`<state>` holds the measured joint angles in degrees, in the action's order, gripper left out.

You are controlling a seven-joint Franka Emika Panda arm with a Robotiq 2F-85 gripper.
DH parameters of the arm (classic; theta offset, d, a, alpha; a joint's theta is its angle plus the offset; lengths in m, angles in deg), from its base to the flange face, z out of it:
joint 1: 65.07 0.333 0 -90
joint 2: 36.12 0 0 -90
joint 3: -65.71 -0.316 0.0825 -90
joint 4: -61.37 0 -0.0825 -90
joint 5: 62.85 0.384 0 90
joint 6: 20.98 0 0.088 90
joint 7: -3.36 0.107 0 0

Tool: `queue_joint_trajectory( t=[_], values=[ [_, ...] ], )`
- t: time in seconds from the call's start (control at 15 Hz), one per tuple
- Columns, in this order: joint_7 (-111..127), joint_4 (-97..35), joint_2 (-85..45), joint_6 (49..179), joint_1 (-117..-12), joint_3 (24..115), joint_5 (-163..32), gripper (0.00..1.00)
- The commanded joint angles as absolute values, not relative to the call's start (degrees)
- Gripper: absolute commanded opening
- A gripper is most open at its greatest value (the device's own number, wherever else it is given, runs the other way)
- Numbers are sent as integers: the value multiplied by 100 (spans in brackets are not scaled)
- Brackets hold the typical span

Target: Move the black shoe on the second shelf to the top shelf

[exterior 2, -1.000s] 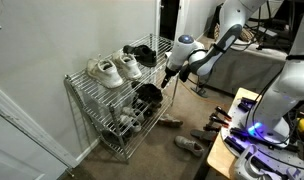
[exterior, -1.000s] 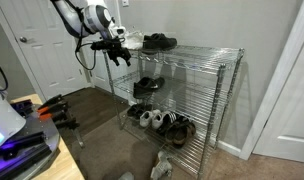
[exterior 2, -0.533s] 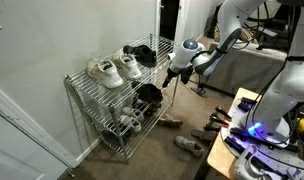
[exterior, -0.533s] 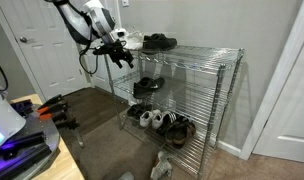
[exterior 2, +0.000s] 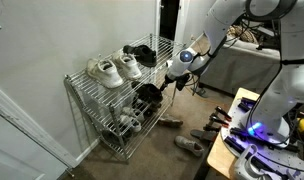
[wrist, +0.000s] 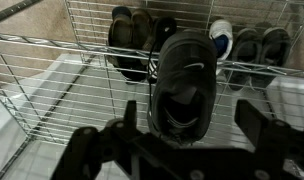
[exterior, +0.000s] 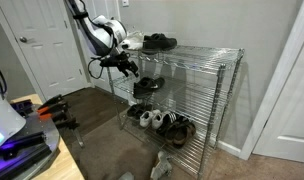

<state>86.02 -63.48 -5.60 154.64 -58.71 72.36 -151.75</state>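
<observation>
The black shoe's wide near end (wrist: 182, 126) takes up almost all the room in my open gripper. Next, I move my gripper over and pinch one side of the shoe's opening (wrist: 159, 108) before I lift.
The black shoe (exterior: 149, 86) sits on the second shelf (exterior: 192, 96) of the chrome rack; it also shows in an exterior view (exterior 2: 147, 95). In the wrist view the black shoe (wrist: 184, 80) lies on the second shelf's wire grid (wrist: 62, 75), its opening facing me. My gripper (wrist: 190, 118) is open, one finger on each side of the shoe's near end, not touching it. In both exterior views the gripper (exterior: 130, 68) (exterior 2: 168, 80) hangs just in front of the second shelf. The top shelf (exterior: 202, 50) (exterior 2: 84, 80) is above it.
The top shelf holds white sneakers (exterior 2: 108, 70) and a lower-cut black shoe (exterior: 159, 42). The lowest tier holds several shoes (exterior: 162, 122), seen through the grid in the wrist view (wrist: 132, 30). Loose shoes lie on the carpet (exterior 2: 188, 144). A door (exterior: 47, 50) stands behind the arm.
The arm has come down a little and closer to the black shoe. The gripper stays open.
</observation>
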Motion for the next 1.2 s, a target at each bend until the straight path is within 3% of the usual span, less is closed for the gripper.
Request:
queue_joint_trajectory(
  t=[0.0, 0.53, 0.8, 1.13],
  values=[
    [9962, -5558, 167, 15479, -5760, 7299, -16171, 100],
    [11944, -4518, 1192, 15130, -6147, 6855, -17907, 100],
    [12683, -4173, 1370, 15801, -6974, 5988, -19108, 100],
    [13290, -4473, 1243, 15294, -8114, 4790, -20365, 100]
  ],
)
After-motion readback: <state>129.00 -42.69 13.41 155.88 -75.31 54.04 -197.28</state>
